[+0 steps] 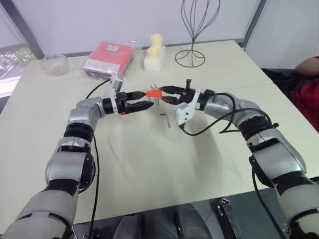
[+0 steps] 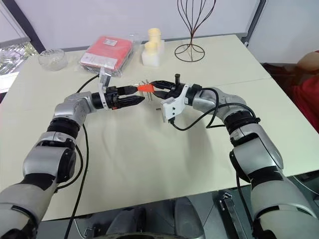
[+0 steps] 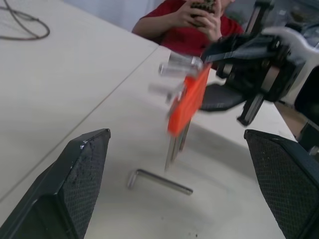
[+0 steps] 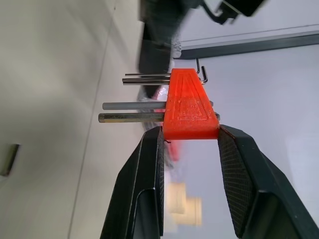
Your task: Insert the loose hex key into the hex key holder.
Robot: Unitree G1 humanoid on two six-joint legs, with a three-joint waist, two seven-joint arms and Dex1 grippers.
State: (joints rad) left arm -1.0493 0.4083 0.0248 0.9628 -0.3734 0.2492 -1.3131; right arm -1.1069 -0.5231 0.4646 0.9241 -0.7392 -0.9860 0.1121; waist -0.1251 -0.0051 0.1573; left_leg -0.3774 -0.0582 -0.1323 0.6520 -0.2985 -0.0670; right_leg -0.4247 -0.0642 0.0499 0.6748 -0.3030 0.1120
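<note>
Grey shafts point(image 3: 175, 145) are sticking out beneath the hex key holder point(image 1: 154, 93), so its keys will stay in place and come along when I carry the holder.
My right gripper point(image 1: 163, 93) is shut on the hex key holder point(image 1: 154, 92), a small red-orange block held level above the table. In the right wrist view the holder point(image 4: 189, 107) sits clamped between the two pads, with several short grey keys sticking out of it. My left gripper point(image 1: 144, 99) is open, pointing at the holder from the other side, its tips just short of it. The loose hex key point(image 1: 166, 118), a thin grey L-shaped rod, lies flat on the table point(image 1: 149, 164) below both grippers, and the left wrist view shows the hex key point(image 3: 159, 180) too.
At the back of the table lie a red flat packet point(image 1: 108, 59), a glass bowl point(image 1: 54, 64), cream candles point(image 1: 154, 52) and a wire stand point(image 1: 192, 30). A person in red point(image 3: 194, 25) sits past the table's right edge, holding a phone.
</note>
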